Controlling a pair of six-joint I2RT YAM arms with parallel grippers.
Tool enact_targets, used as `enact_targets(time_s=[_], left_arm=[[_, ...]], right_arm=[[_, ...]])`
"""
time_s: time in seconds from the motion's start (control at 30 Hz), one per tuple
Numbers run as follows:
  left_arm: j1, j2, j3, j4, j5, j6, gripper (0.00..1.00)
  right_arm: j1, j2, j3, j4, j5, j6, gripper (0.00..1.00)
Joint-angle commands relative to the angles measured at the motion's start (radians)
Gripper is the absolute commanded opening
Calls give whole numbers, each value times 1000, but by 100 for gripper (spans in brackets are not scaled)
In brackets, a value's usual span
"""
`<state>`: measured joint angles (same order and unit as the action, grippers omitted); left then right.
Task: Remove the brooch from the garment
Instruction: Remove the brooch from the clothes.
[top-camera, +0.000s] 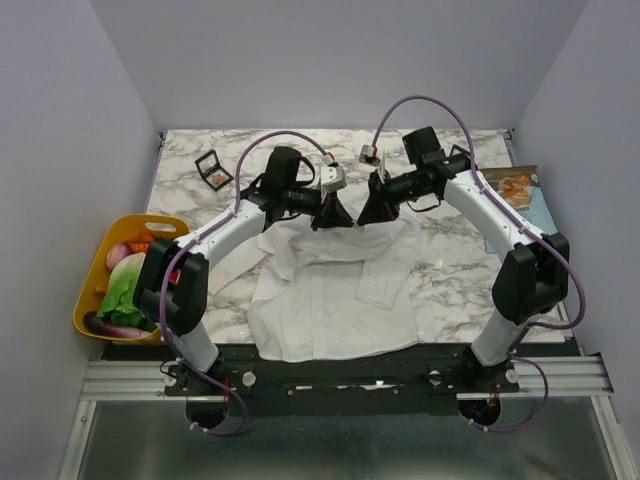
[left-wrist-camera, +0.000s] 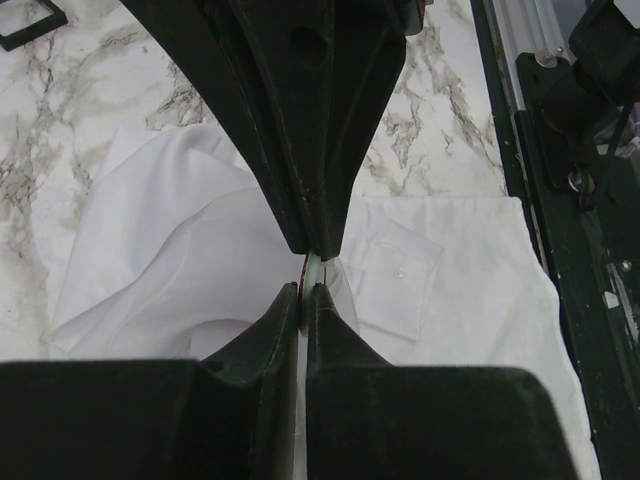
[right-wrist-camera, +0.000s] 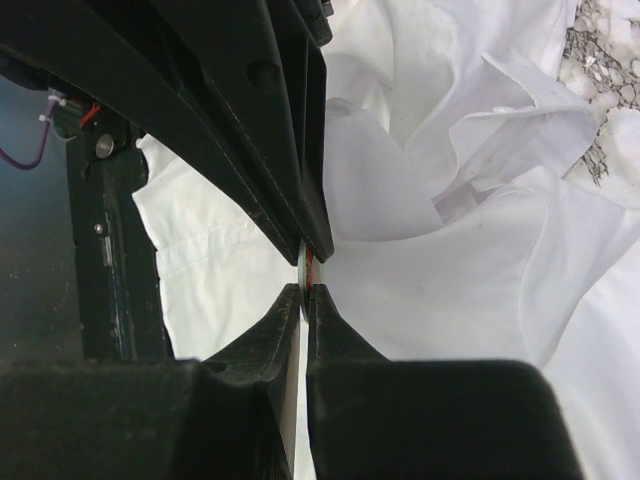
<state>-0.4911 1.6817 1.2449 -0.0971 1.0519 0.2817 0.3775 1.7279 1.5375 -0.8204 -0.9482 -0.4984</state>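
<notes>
The robot's two grippers are both pinching the brooch's rim (left-wrist-camera: 311, 272). Next, the right gripper lets go and moves away, then reaches behind the brooch (left-wrist-camera: 331, 277) while the left gripper holds it.
The white garment (top-camera: 330, 290) lies spread on the marble table, its collar end bunched up under the two grippers. Above that end, my left gripper (top-camera: 343, 215) and right gripper (top-camera: 366, 212) meet tip to tip. The brooch (left-wrist-camera: 313, 274) is a thin green and orange-red disc seen edge on. In the left wrist view my left gripper (left-wrist-camera: 303, 291) is shut on its lower rim, and the other arm's fingers (left-wrist-camera: 320, 150) pinch its upper rim. In the right wrist view my right gripper (right-wrist-camera: 305, 291) is shut on the brooch (right-wrist-camera: 308, 270). Whether cloth still hangs from it I cannot tell.
A yellow basket (top-camera: 88, 300) of vegetables stands at the left table edge. A black makeup palette (top-camera: 213, 170) lies open at the back left. A printed packet (top-camera: 520, 190) lies at the right edge. The black frame rail (top-camera: 330, 365) runs along the near side.
</notes>
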Motion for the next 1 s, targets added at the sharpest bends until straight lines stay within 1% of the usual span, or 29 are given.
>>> enact_targets(time_s=[0.0, 0.1, 0.2, 0.23, 0.27, 0.3, 0.33, 0.37, 0.43, 0.47, 0.5, 0.53, 0.57, 0.6, 0.67, 0.7, 0.83, 0.97], left_arm=[[0, 12, -10, 39, 33, -19, 0], [-1, 13, -15, 39, 37, -19, 0], [-4, 4, -48, 92, 39, -59, 0], [-3, 1, -68, 155, 36, -140, 0], [-3, -14, -120, 278, 30, -185, 0], [-1, -23, -149, 353, 27, -241, 0], [-1, -28, -180, 434, 22, -298, 0], [3, -39, -229, 582, 14, -422, 0], [8, -39, -269, 721, -12, -533, 0], [11, -34, -303, 850, -23, -647, 0], [17, -31, -314, 911, -45, -694, 0], [19, -25, -323, 965, -55, -746, 0], [20, -14, -334, 1053, -61, -786, 0], [23, -7, -341, 1097, -70, -852, 0], [25, 9, -360, 1204, -99, -903, 0], [26, 18, -358, 1229, -107, -961, 0], [28, 55, -369, 1350, -150, -1075, 0], [28, 65, -407, 1445, -199, -1101, 0]], right_arm=[[1, 21, -5, 1, 9, -2, 13], [1, 21, -2, 3, 11, 3, 15], [0, 18, 6, 9, 23, 17, 23], [-2, 16, 13, 9, 40, 20, 31], [-2, 12, 15, 9, 49, 20, 35], [-9, -1, 15, 10, 57, 20, 43], [-18, -5, 13, 15, 66, 20, 46], [-26, -11, 10, 24, 66, 21, 48], [-64, -25, 0, 46, 48, 32, 52], [-78, -27, -17, 72, 31, 47, 53], [-109, -27, -25, 82, 13, 53, 53], [-121, -28, -34, 95, -24, 60, 54], [-132, -28, -46, 127, -41, 76, 54], [-143, -31, -77, 147, -55, 87, 54], [-146, -42, -115, 208, -80, 110, 55], [-144, -47, -146, 228, -96, 119, 55], [-144, -91, -200, 311, -153, 159, 57], [-144, -137, -229, 398, -169, 225, 58]])
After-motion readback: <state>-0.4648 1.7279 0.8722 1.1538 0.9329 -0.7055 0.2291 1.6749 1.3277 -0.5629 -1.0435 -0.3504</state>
